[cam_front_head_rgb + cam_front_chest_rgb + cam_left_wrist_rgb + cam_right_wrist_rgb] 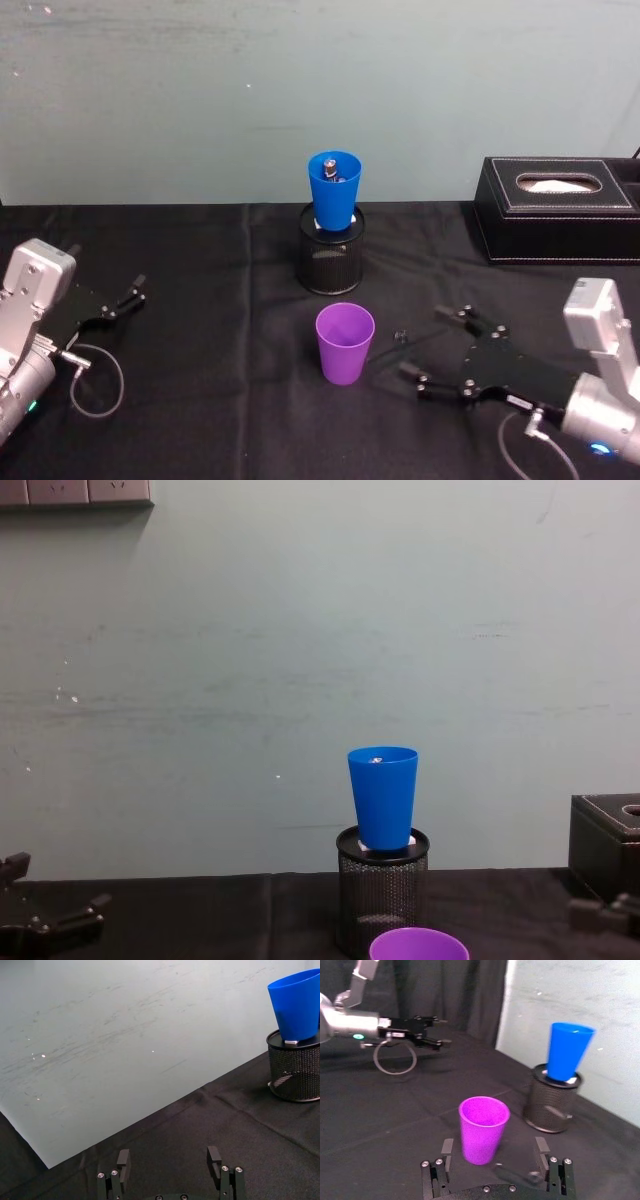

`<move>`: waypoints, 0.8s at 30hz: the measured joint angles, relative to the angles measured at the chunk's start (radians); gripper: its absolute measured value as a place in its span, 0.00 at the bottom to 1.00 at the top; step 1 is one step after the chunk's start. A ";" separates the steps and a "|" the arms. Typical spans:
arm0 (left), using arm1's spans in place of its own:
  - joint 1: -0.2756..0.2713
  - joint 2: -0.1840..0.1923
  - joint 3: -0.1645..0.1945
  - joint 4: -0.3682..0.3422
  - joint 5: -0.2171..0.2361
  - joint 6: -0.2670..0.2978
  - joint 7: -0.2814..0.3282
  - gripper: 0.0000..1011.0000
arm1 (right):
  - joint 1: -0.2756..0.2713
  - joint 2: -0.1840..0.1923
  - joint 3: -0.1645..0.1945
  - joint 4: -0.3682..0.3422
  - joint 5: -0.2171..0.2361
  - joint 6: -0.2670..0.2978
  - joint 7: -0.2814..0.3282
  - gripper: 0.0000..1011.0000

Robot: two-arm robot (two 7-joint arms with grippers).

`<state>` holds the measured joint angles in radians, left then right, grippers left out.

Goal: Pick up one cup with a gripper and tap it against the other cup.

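Note:
My gripper will tap with the purple cup, and the blue cup (384,798) and the pen holder should move together, upright, because white pieces (412,841) show between them.
The purple cup (345,343) stands upright on the black cloth, near the front middle. Behind it, the blue cup (334,188) stands upright on the flat top of an upturned black wire-mesh pen holder (332,252). My right gripper (425,343) lies low just to the right of the purple cup, open and pointing at it with a small gap. In the right wrist view the purple cup (482,1130) stands just ahead of the open right gripper (494,1146), with the blue cup (567,1050) farther back. My left gripper (135,290) rests open at the far left, holding nothing.
A black tissue box (560,210) stands at the back right. A grey cable loop (95,380) lies beside the left arm. A pale wall closes off the back of the table. Bare black cloth lies between the purple cup and the left gripper.

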<state>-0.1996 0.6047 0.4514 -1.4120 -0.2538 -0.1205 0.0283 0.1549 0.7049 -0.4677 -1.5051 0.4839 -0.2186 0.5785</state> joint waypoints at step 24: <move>0.000 0.000 0.000 0.000 0.000 0.000 0.000 0.99 | 0.144 -0.197 -0.049 0.226 -0.023 0.045 0.130 0.99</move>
<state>-0.1995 0.6047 0.4514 -1.4120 -0.2539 -0.1205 0.0283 0.2993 0.5076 -0.5170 -1.2790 0.4610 -0.1738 0.7084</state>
